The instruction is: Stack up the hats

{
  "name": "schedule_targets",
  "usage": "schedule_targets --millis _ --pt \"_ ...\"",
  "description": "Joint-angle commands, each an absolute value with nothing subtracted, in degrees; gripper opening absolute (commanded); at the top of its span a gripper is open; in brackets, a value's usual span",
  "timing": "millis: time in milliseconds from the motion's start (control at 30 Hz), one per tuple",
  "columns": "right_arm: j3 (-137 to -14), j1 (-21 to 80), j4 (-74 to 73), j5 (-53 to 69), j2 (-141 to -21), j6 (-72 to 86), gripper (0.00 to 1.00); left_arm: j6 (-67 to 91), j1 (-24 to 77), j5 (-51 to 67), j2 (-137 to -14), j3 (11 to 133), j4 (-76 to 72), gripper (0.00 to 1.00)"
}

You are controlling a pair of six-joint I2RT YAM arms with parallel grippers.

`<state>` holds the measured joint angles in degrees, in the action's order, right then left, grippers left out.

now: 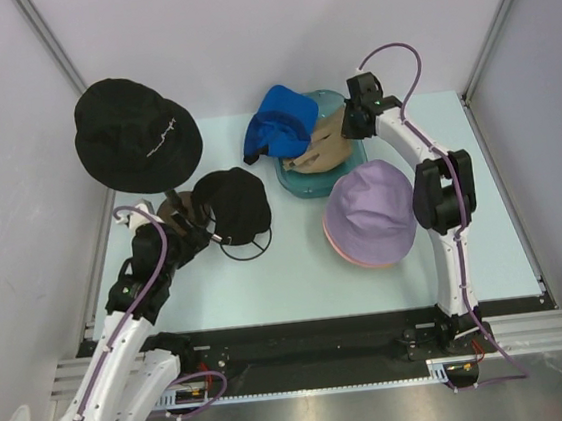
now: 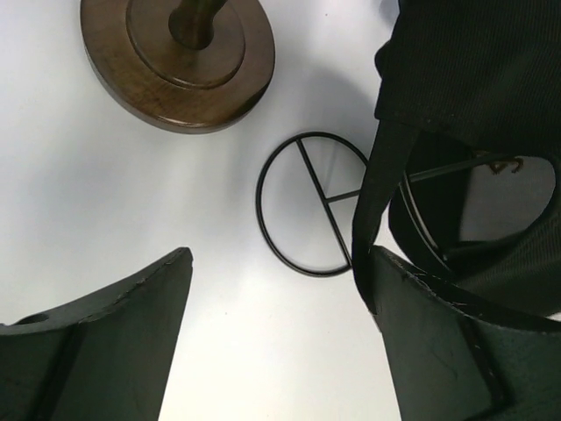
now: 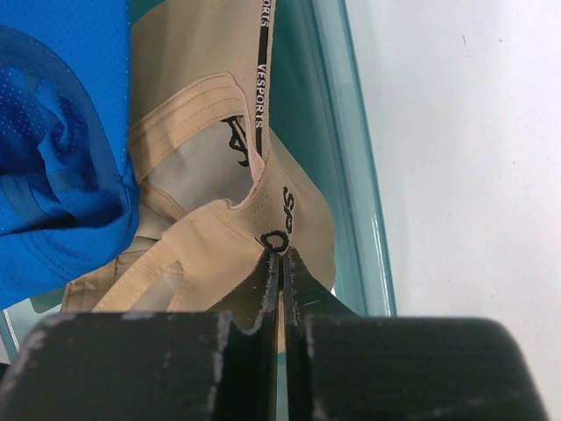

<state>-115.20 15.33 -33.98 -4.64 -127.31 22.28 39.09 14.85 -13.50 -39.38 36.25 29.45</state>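
The robot's right gripper holds the tan cap's edge and the cap's opposite end faces the left gripper, so the left gripper keeps moving closer until it closes there.
A black bucket hat with small white lettering sits on a wooden stand at the back left. A second black hat rests on a wire stand. A blue cap lies over a tan cap on a teal glass dish. A lavender bucket hat with a pink-orange underside sits on top of a wire stand. My left gripper is open and empty, its right finger against the second black hat's brim. My right gripper is shut on the tan cap's edge beside the blue cap.
The round wooden base of the hat stand sits just beyond my left gripper. The teal dish rim runs right of the tan cap. Grey walls enclose the table on the left, back and right.
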Motion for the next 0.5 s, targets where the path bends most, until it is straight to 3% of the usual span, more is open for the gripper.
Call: schedule_targets --millis 0,467 --pt "-117.4 15.0 -31.2 -2.6 -124.5 22.6 0.0 39.2 14.4 -13.5 -37.5 38.9 31.8 0.86" --pt "-113.9 14.3 -25.9 -1.7 -111.3 24.5 0.0 37.9 14.4 -7.7 -37.6 42.8 25.2 0.9"
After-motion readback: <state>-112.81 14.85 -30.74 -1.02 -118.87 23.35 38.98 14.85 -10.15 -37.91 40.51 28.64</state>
